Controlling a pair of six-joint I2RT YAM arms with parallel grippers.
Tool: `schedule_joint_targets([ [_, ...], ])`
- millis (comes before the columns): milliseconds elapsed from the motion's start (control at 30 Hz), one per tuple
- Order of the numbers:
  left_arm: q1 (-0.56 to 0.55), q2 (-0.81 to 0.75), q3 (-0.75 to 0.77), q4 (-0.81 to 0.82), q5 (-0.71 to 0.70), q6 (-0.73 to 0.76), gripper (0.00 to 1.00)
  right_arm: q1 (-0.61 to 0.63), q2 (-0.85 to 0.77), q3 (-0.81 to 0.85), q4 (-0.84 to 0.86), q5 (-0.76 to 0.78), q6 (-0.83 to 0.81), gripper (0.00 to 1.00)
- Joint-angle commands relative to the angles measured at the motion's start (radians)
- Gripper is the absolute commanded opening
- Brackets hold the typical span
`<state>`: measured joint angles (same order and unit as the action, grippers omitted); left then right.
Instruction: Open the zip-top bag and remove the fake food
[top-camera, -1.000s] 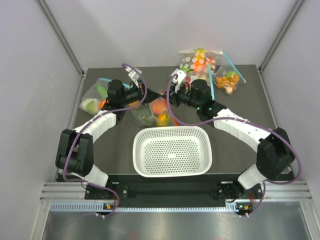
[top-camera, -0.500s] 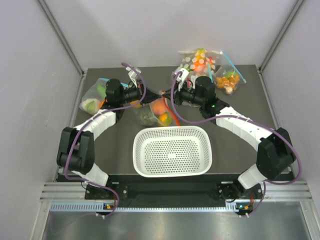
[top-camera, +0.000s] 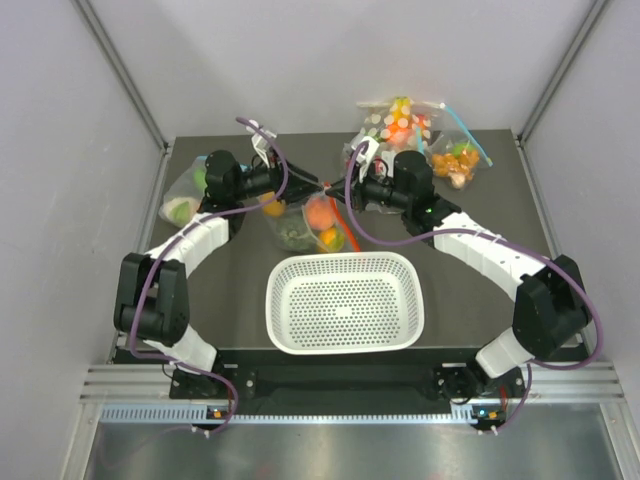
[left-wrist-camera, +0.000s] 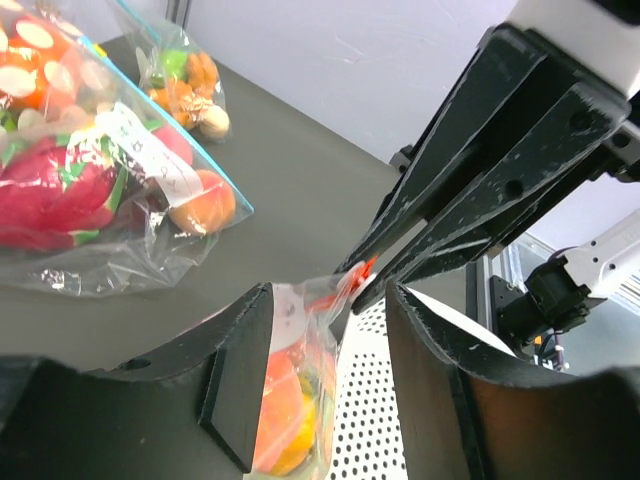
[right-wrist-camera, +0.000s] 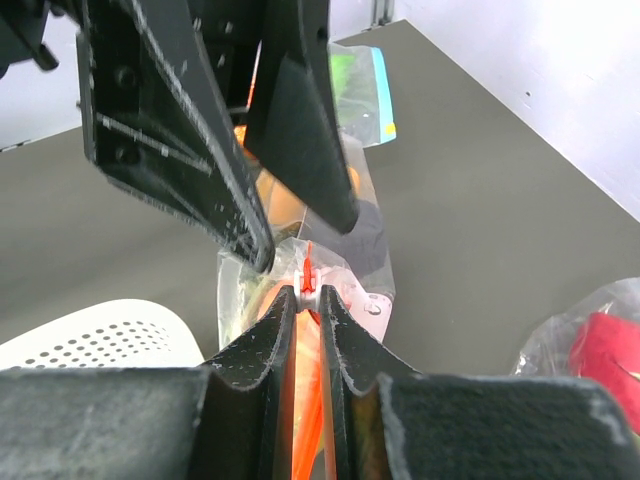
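I can see the zip's end (right-wrist-camera: 308, 260) sticking out loose past the white slider, so I should keep that end still with my left gripper before my right gripper pulls the slider.
The zip-top bag (top-camera: 312, 224) lies behind the basket, holding fake food: an orange-red piece (top-camera: 319, 212), a dark green one (top-camera: 291, 236) and a yellow one (top-camera: 328, 238). My right gripper (right-wrist-camera: 309, 293) is shut on the bag's red-orange zip strip (right-wrist-camera: 308, 262), pinching the white slider. My left gripper (left-wrist-camera: 328, 300) stands open around a corner of the bag, by the slider, with the plastic resting against its left finger (left-wrist-camera: 240, 370). Orange fake food (left-wrist-camera: 283, 405) shows through the plastic. Both grippers meet nose to nose over the bag, the left gripper (top-camera: 292, 191) facing the right gripper (top-camera: 342, 194).
A white perforated basket (top-camera: 345, 263) sits just in front of the bag. Blue-zipped bags of toy food lie at the back right (top-camera: 398, 125) (top-camera: 460, 160) and at the left (top-camera: 183, 197).
My left gripper has opened and let go of the bag's edge, drawing slightly back to the left. The right gripper stays shut on the zip strip.
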<state>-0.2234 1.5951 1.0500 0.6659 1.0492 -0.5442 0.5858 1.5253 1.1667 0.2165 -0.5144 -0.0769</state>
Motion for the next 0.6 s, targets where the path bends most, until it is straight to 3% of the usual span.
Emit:
schedule_joint_targets([
  [0,0.007,-0.015,0.059,0.057,0.037,0.004,0.54,-0.006,-0.022,0.017,0.024,-0.049,-0.012,0.0],
  [567,0.006,0.071,0.056,0.304,0.086,-0.2,0.53,-0.006,-0.013,0.021,0.029,-0.079,-0.003,0.0],
])
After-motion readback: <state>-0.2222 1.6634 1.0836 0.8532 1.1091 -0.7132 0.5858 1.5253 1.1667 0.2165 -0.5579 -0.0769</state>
